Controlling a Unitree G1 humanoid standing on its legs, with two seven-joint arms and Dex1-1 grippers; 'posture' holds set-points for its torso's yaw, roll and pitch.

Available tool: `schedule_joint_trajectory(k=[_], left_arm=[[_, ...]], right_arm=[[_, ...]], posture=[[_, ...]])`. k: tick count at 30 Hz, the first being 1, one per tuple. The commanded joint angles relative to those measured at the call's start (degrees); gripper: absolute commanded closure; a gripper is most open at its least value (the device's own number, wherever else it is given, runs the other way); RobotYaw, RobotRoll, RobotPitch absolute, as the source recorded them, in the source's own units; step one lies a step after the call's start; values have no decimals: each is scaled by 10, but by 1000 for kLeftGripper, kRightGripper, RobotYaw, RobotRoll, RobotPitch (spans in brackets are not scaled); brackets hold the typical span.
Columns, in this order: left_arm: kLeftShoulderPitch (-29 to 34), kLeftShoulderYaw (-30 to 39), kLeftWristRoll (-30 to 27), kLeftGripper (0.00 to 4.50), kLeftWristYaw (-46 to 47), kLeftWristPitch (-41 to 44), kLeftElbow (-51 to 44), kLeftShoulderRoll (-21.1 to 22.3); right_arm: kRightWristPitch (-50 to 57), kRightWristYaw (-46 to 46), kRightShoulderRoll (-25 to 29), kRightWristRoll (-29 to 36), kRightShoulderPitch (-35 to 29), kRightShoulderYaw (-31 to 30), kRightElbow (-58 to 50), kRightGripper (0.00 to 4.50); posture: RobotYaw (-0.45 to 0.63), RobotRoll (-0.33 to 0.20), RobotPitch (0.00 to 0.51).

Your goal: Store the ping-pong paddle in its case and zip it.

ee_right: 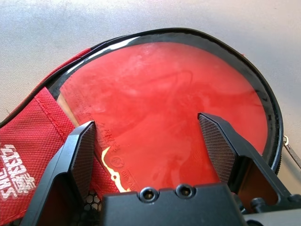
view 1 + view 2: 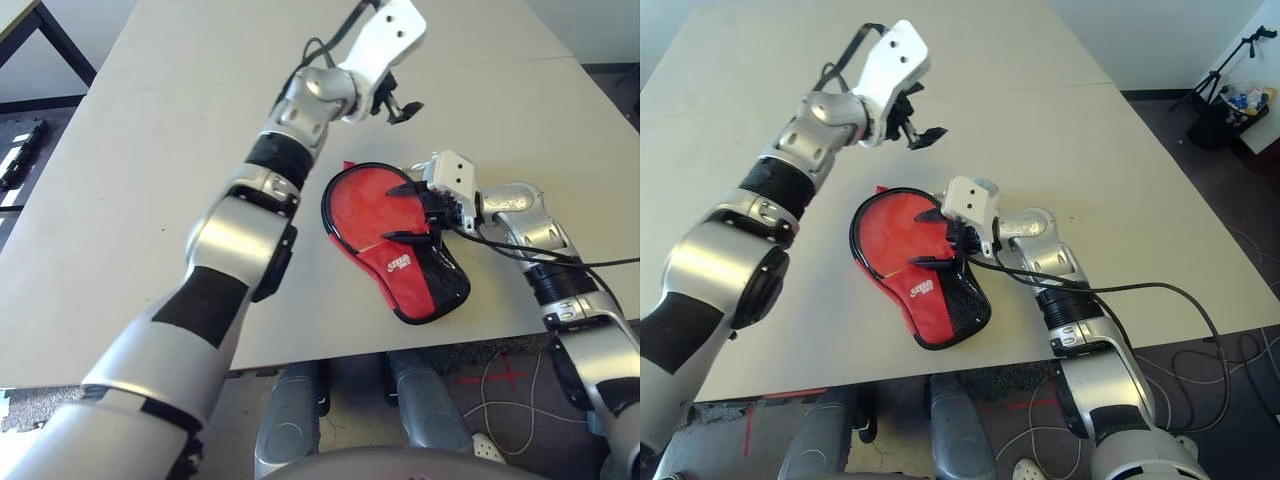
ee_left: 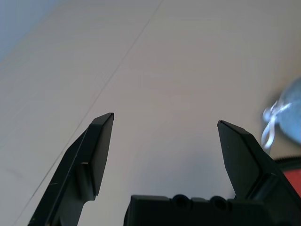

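Note:
I see a metal pull with a cord (image 1: 287, 142) at the case's black edging, so the zipper (image 1: 280, 159) will move along when I pull the soft ball.
The case (image 2: 425, 280) lies near the table's front edge, unzipped, its red panel with the white logo (image 1: 16, 162) lying flat. The ping-pong paddle (image 1: 160, 94) sits inside it, round red face up and ringed by the case's black edging; its handle is hidden. My right gripper (image 2: 398, 212) hovers open just over that red face, one finger (image 1: 218, 146) on each side, holding nothing. My left gripper (image 2: 398, 103) is raised above the table beyond the case, open and empty, with bare tabletop between its fingers (image 3: 101, 150).
A pale grey plush toy on a cord (image 3: 288, 110) lies close to the right gripper. The beige table (image 2: 150, 200) has a seam across its far part. Black cables (image 2: 560, 262) trail from my right arm toward the table's right edge.

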State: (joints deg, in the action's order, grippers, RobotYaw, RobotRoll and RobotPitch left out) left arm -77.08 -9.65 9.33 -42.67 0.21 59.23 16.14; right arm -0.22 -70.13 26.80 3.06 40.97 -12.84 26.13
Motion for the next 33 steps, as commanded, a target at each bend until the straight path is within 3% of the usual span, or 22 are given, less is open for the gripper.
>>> schedule_joint_trajectory(k=[1, 14, 33], left_arm=[[43, -8, -2, 25, -39, 2, -50, 20], [260, -23, -81, 25, -245, 96, -355, 119], [329, -71, -77, 25, -258, 148, -392, 129]], right_arm=[[13, -4, 2, -23, -29, -31, 13, 0], [14, -7, -2, -23, -27, -34, 16, 0], [22, -10, 1, -23, -30, -35, 2, 0]], posture=[[-63, 0, 222], [-47, 0, 238], [-50, 0, 215]])
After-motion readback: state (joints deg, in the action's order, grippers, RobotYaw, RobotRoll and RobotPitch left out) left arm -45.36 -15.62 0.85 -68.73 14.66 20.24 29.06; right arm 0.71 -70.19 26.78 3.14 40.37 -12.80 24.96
